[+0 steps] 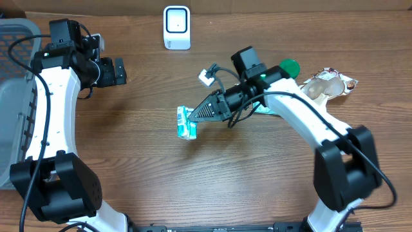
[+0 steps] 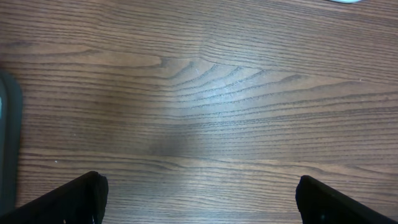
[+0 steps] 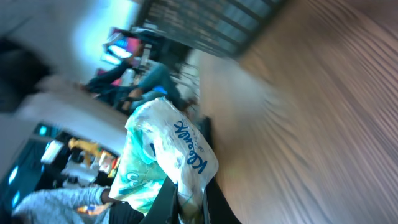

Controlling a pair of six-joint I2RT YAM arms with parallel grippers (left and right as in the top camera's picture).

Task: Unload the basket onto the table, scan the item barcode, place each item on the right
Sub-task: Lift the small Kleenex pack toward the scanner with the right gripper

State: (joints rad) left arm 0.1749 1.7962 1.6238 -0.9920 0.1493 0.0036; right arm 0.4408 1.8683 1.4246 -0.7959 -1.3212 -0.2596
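Next, my right gripper swings the tissue pack it holds around to the white barcode scanner, since the pack faces the grey basket, away from the scanner's side.
The item is a small green-and-white tissue pack with blue Kleenex lettering. My right gripper is shut on its edge near the table's middle, and in the right wrist view the pack is pinched between the two dark fingers and lifted off the wood. The white barcode scanner stands at the far edge of the table. My left gripper hangs open over bare wood at the far left; in its wrist view both fingertips sit wide apart with nothing between them.
A grey basket sits at the left edge. At the right lie a green round lid, a clear wrapped snack packet and another green-white pack under the right arm. A small camera with a cable is mounted on the right wrist.
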